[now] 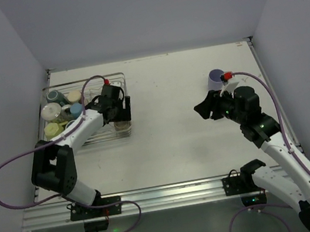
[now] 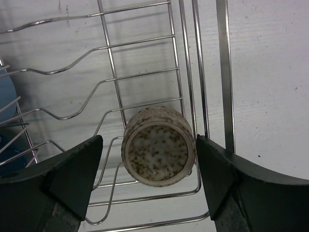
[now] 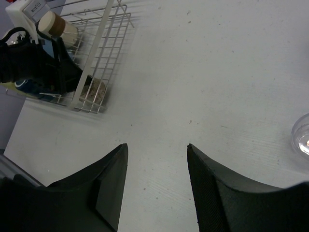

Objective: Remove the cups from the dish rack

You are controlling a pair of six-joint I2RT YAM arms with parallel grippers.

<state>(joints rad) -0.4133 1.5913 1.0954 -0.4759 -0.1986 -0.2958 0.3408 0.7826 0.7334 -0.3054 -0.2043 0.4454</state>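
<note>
Next, my left gripper backs off from the speckled cup [image 2: 158, 153], opens again and reaches deeper along its sides [image 2: 129, 129] before lifting the cup, because the gripper's fingers sit too shallow around it.
The silver wire dish rack [image 1: 120, 80] stands at the table's back left. Several cups crowd its left end: a dark teal one [image 1: 53, 96], a tan one [image 1: 74, 96], a light blue one [image 1: 76, 110] and a pale yellow one [image 1: 54, 130]. A brown-speckled cup [image 2: 157, 145] sits in the rack's near-right corner [image 2: 193, 191], one round end facing my left wrist camera. My left gripper [image 2: 149, 159] straddles it, open, with a gap on the left side. My right gripper [image 3: 157, 150] is open and holds nothing, above bare table. A lavender cup [image 1: 216, 77] stands on the table behind it.
The rack's thick side rail [image 2: 223, 72] runs just right of the speckled cup. In the right wrist view the rack [image 3: 104, 43] lies far to the upper left and a round cup rim [image 3: 301, 135] shows at the right edge. Walls close in three sides.
</note>
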